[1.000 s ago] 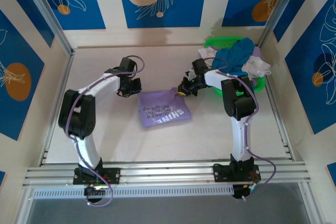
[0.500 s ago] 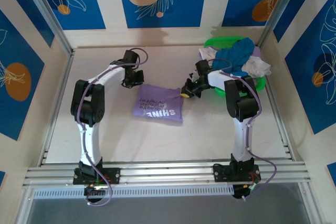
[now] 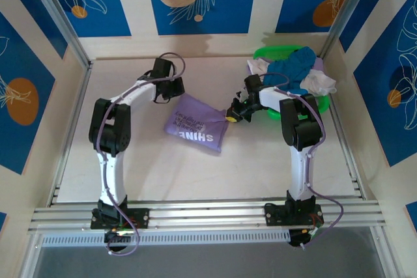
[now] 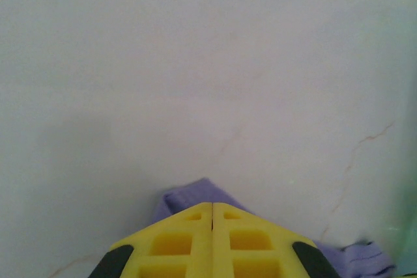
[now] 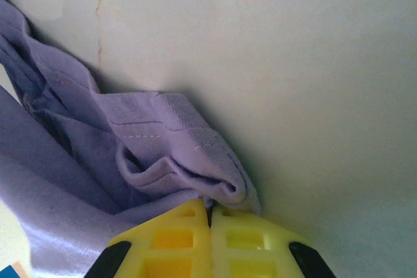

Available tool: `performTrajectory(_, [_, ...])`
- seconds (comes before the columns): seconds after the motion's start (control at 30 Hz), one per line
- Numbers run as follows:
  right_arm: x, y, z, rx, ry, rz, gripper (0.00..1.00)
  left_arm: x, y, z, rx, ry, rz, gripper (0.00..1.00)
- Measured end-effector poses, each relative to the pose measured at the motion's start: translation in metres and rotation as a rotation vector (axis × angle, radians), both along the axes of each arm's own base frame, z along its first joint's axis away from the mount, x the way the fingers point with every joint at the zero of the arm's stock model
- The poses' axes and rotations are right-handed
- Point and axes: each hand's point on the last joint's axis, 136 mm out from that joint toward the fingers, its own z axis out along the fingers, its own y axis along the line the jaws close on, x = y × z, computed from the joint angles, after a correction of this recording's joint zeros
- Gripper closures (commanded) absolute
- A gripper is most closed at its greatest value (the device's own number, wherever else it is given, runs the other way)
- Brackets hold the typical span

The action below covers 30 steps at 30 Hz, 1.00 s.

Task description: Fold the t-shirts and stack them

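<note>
The lavender-purple t-shirt runs at a slant from my left gripper to the t-shirt's nearer corner in my right gripper (image 3: pixel 223 117), so I need to swing that corner back level before I fold the t-shirt.
A lavender-purple t-shirt (image 3: pixel 197 125) with white lettering lies folded in the middle of the table. My left gripper (image 3: pixel 173 90) is shut on its far left corner; purple cloth (image 4: pixel 189 194) pokes out under the yellow fingers (image 4: pixel 176 242). My right gripper (image 3: pixel 230 114) is shut on the shirt's right corner, where a ribbed hem (image 5: pixel 195 154) bunches against the fingertips (image 5: pixel 244 236). A teal-blue t-shirt (image 3: pixel 293 73) and white t-shirts (image 3: pixel 320 83) are heaped in the green basket (image 3: pixel 277 52) at the back right.
The basket stands close behind my right arm. Metal frame rails (image 3: pixel 78 50) border the table on both sides, and a rail (image 3: pixel 208 213) runs along the near edge. Bare tabletop (image 3: pixel 195 174) lies in front of the shirt.
My left gripper has moved away from me, carrying the purple shirt's left corner. The shirt has been pulled along the table and has turned, its left end now farther back.
</note>
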Motion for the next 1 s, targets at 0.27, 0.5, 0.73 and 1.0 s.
performTrajectory(0.27, [-0.001,-0.001,0.001,-0.001,0.003,0.002,1.0,-0.001,-0.01,-0.056,0.048,0.108,0.011,1.0])
performTrajectory(0.5, [-0.003,-0.003,0.027,-0.036,-0.024,-0.028,1.0,-0.001,-0.01,-0.06,0.079,0.093,0.041,1.0])
performTrajectory(0.73, [0.014,-0.011,0.076,-0.091,-0.149,-0.145,1.0,-0.001,-0.01,-0.059,0.097,0.09,0.047,1.0])
performTrajectory(1.0, [0.042,-0.035,0.035,-0.258,-0.072,-0.316,1.0,-0.002,-0.01,-0.059,0.101,0.101,0.047,1.0])
